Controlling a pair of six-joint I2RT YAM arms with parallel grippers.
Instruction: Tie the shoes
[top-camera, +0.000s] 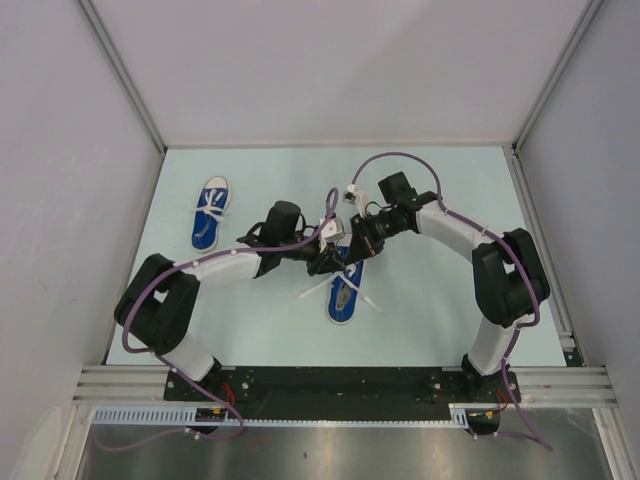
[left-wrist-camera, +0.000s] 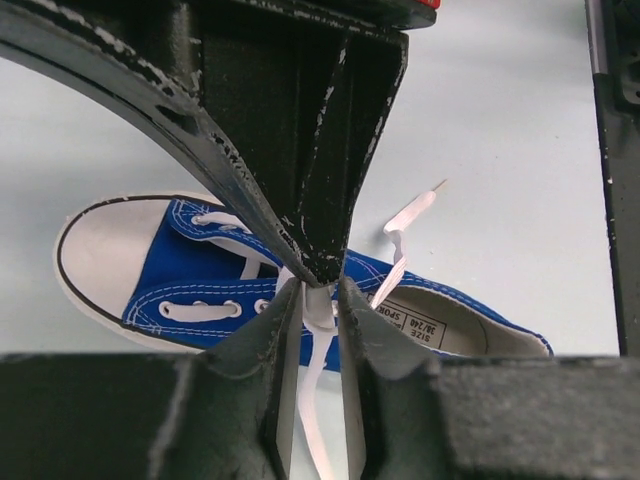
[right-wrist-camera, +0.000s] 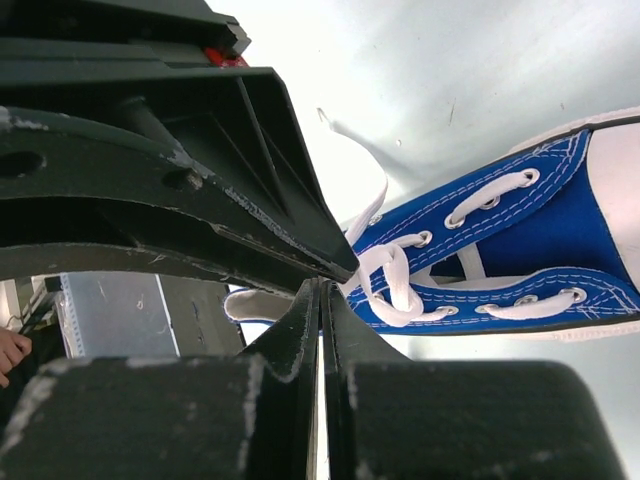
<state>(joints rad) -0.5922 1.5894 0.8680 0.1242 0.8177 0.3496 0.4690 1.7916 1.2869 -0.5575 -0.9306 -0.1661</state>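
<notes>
The other lace trails loose while my left gripper pinches a lace (left-wrist-camera: 320, 304) above the shoe. Next, my right gripper moves back and takes that trailing lace (top-camera: 369, 301).
One blue shoe (top-camera: 343, 292) lies at the table's middle, toe toward the back. The other blue shoe (top-camera: 210, 212) lies at the back left, away from both grippers. Both grippers meet above the middle shoe's laced front. My right gripper (right-wrist-camera: 322, 288) is shut, its tip pinching a white lace (left-wrist-camera: 315, 400) of that shoe (left-wrist-camera: 200, 270); it also shows in the top view (top-camera: 352, 242). My left gripper (left-wrist-camera: 320, 298) is slightly open with this lace hanging between its fingers; it also shows in the top view (top-camera: 328, 252). The laces cross over the eyelets (right-wrist-camera: 395, 290). Loose lace ends (top-camera: 315, 287) trail on the table.
The pale table (top-camera: 450, 200) is closed in by white walls with metal corner posts (top-camera: 545, 90). A metal rail (top-camera: 340, 382) runs along the near edge by the arm bases. A purple cable (top-camera: 400, 157) loops over the right arm.
</notes>
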